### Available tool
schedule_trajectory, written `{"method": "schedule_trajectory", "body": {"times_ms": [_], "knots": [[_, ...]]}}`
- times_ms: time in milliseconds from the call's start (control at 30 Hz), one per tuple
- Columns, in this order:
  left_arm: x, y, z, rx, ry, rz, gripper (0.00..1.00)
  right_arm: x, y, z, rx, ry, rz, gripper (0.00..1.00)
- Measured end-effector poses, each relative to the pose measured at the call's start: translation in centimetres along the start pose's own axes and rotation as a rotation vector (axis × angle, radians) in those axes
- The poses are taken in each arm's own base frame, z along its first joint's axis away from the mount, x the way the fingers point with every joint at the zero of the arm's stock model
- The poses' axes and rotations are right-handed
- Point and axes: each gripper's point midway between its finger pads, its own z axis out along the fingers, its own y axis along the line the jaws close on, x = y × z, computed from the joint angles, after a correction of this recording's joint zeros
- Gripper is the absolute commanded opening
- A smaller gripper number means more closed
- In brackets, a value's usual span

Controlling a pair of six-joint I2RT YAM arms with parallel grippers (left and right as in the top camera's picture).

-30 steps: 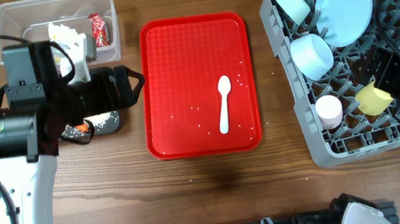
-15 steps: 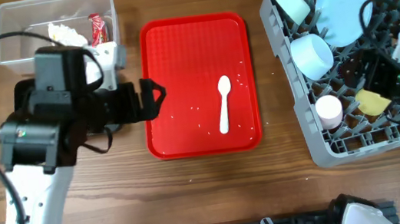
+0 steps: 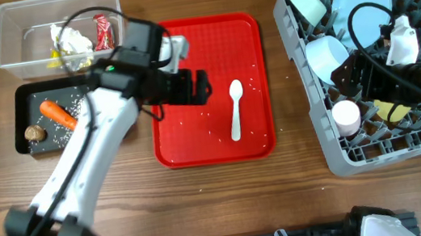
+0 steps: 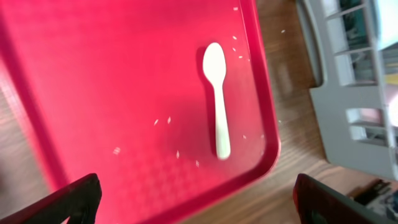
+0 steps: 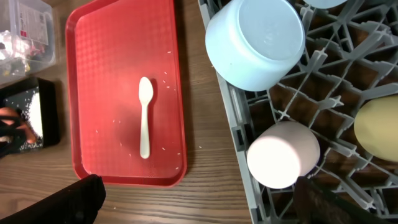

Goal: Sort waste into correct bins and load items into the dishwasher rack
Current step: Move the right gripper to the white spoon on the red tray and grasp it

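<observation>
The white spoon rests on the red tray's side [image 3: 255,109] toward the grey rack, so my left gripper should move away and my right gripper should grab the spoon [image 3: 235,97].
The white spoon [image 3: 235,108] lies on the flat red tray [image 3: 185,48] among loose rice grains; it also shows in the left wrist view [image 4: 216,93] and the right wrist view [image 5: 145,115]. My left gripper [image 3: 200,87] is open and empty over the tray, just left of the spoon. My right gripper [image 3: 349,77] is open and empty over the left part of the grey rack [image 3: 320,148]. The rack holds the blue plate [image 3: 364,4], bowls [image 3: 327,58], the pink cup [image 3: 346,116] and the yellow cup [image 3: 392,106].
The clear tub [image 3: 18,21] at the back left holds tissue [image 3: 70,39] and a red wrapper [image 3: 104,30]. The black tray [image 3: 21,106] holds the carrot [image 3: 57,114], a brown lump [image 3: 32,134] and rice. Bare wood lies between the red tray and the rack.
My left arm has swung right, from over the black tray to over the red tray beside the spoon. My right arm has shifted left inside the rack.
</observation>
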Motion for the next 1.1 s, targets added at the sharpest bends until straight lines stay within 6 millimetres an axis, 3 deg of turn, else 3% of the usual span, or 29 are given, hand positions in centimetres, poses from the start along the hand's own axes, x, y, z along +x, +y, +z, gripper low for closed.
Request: {"method": "schedule_trajectory", "body": {"times_ms": [133, 167, 200, 267, 433, 633, 800, 933, 1100], "knots": [[-0.1, -1.0, 4.5, 0.01, 0.043, 0.042, 0.97, 0.3, -0.3, 0.0, 0.019, 0.011, 0.006, 1.0], [-0.1, -1.1, 4.8, 0.01, 0.046, 0.045, 0.96, 0.3, -0.4, 0.0, 0.024, 0.013, 0.007, 1.0], [0.4, -1.4, 7.1, 0.005, 0.081, 0.063, 0.95, 0.3, -0.5, 0.0, 0.028, 0.013, 0.009, 1.0], [1.1, -1.6, 8.9, -0.006, 0.115, 0.076, 0.95, 0.3, -0.5, 0.0, 0.031, 0.013, 0.011, 0.98], [2.5, -1.0, 11.4, -0.05, 0.167, 0.062, 0.95, 0.0, -0.3, 0.0, 0.023, -0.002, 0.006, 0.96], [1.9, -0.6, 11.3, -0.067, 0.146, 0.051, 0.95, -0.7, 1.3, 0.5, -0.012, -0.023, -0.022, 0.92], [1.8, 0.0, 11.1, -0.076, 0.143, -0.009, 0.96, -1.3, 4.3, 2.1, -0.067, -0.018, -0.064, 0.89], [-0.1, 3.7, 9.1, -0.102, 0.087, -0.161, 0.97, -0.9, 7.7, 5.6, -0.103, 0.049, -0.084, 0.83], [-2.6, 10.7, 3.4, -0.155, -0.045, -0.359, 1.0, 0.6, 11.0, 11.2, -0.096, 0.157, -0.083, 0.76]]}}
